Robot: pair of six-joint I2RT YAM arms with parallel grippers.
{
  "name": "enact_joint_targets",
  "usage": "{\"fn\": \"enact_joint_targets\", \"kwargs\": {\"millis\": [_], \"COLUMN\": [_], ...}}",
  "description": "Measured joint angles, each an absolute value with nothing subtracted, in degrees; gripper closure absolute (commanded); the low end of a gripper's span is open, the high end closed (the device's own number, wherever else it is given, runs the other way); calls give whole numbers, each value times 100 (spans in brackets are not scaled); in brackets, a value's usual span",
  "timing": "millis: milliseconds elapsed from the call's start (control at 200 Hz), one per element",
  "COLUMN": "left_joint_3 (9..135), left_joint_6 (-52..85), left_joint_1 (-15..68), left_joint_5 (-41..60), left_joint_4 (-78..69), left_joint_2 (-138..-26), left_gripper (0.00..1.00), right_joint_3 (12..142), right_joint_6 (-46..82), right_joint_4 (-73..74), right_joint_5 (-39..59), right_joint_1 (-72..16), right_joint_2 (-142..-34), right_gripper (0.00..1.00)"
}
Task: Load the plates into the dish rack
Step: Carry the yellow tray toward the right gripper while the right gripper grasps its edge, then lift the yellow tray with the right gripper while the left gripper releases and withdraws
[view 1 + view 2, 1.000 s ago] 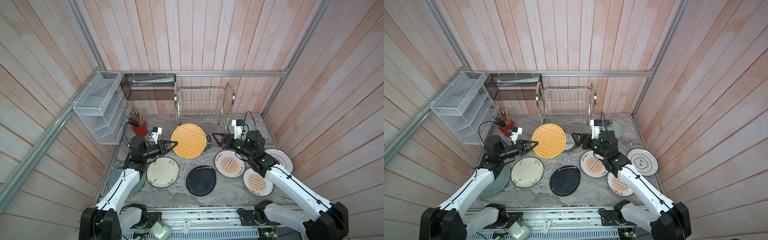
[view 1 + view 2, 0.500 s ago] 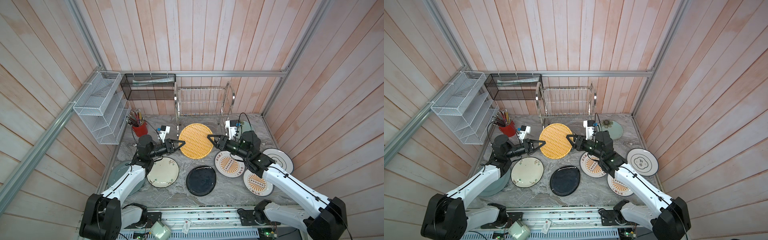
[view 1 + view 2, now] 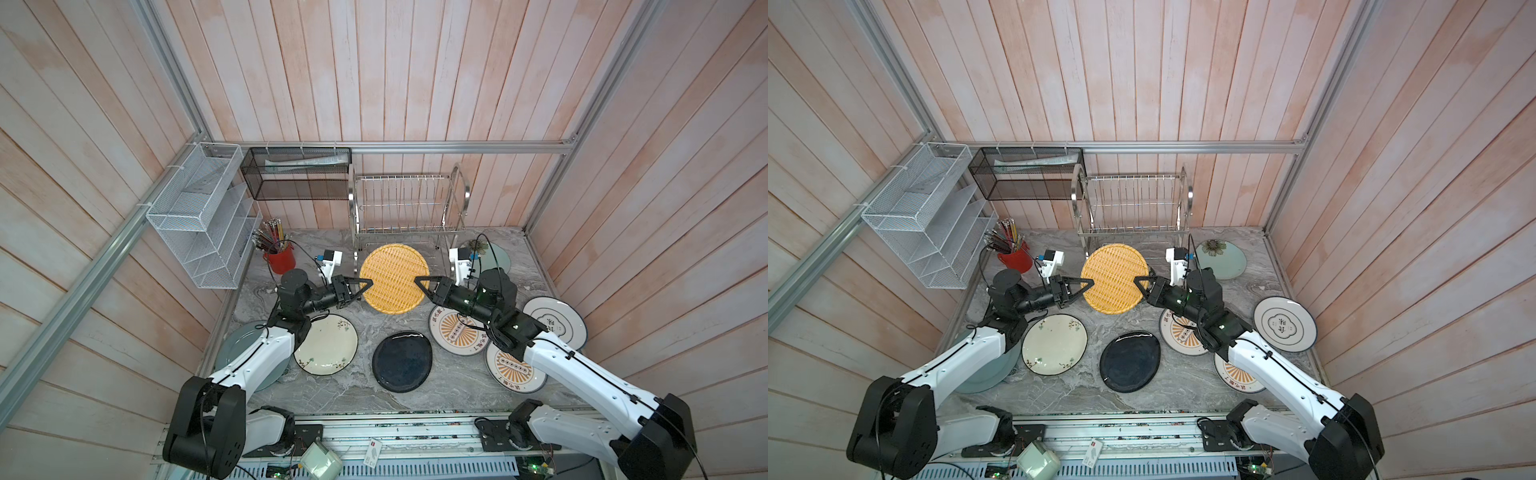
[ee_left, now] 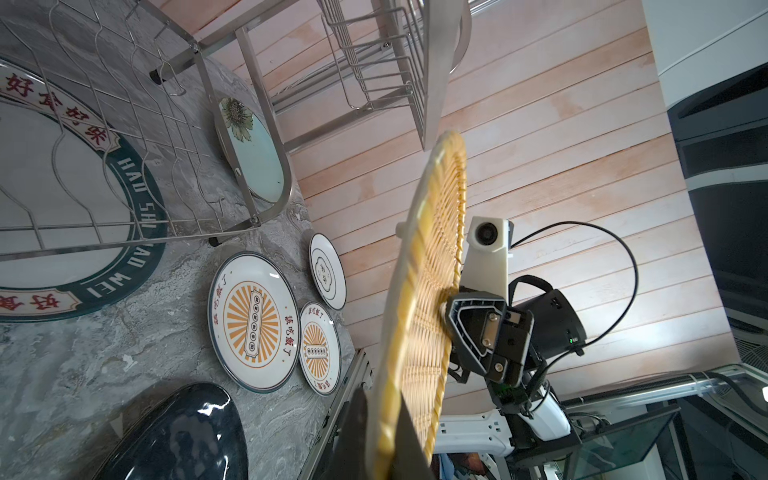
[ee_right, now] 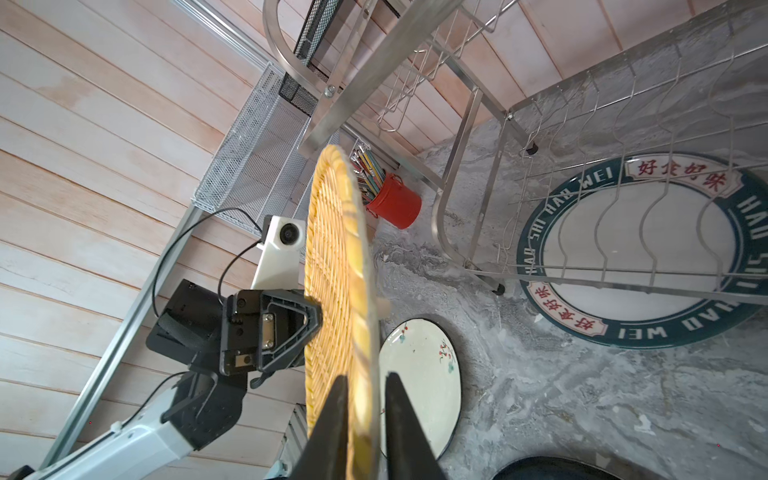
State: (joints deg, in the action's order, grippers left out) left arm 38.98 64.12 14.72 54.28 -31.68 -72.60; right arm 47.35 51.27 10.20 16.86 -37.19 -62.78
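I should open my left gripper first, because my grippers hold opposite rims of the yellow woven plate (image 3: pixel 374 280). My right gripper will then carry the plate to the rack's top level (image 3: pixel 430 205).
A yellow woven plate (image 3: pixel 394 277) (image 3: pixel 1115 277) is held off the table, tilted up on edge, just in front of the steel dish rack (image 3: pixel 405 203) (image 3: pixel 1133 199). My left gripper (image 3: pixel 370 283) (image 4: pixel 384 432) is shut on its left rim. On the opposite rim my right gripper (image 3: pixel 417 279) (image 5: pixel 365 399) has its fingers closed. Flat on the table lie a cream floral plate (image 3: pixel 326 345), a black plate (image 3: pixel 402 361), two orange-sunburst plates (image 3: pixel 455 332), a blue-ring plate (image 3: pixel 557 324), a mint flower plate (image 3: pixel 492 257) and a grey-teal plate (image 3: pixel 241 353). A green-lettered plate (image 5: pixel 640 249) lies under the rack.
A red cup of pencils (image 3: pixel 281 257) stands left of the rack. A white mesh organiser (image 3: pixel 199 216) hangs on the left wall and a black mesh basket (image 3: pixel 297 174) on the back wall. Both rack tiers hold no plates.
My left gripper carried the yellow plate right and back toward the rack. My right gripper reached in from the right and closed on the plate's other rim.
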Motion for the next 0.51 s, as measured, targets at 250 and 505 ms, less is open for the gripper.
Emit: {"fn": "enact_joint_targets", "kwargs": {"millis": [250, 505], "left_joint_3": [3800, 3771], "left_joint_6": [6211, 5994], "left_joint_1": [1557, 1566], "left_joint_5": [5349, 5225], "left_joint_4": [-3238, -3065], "left_joint_2": [-7258, -7140], "left_gripper": [100, 13], "right_joint_3": [4528, 4827], "right_joint_6": [5406, 5196], "right_joint_4": [956, 495], "right_joint_5": [1031, 56], "right_joint_1": [-3986, -4458], "right_joint_2": [-6051, -6027], "right_gripper": [100, 100]}}
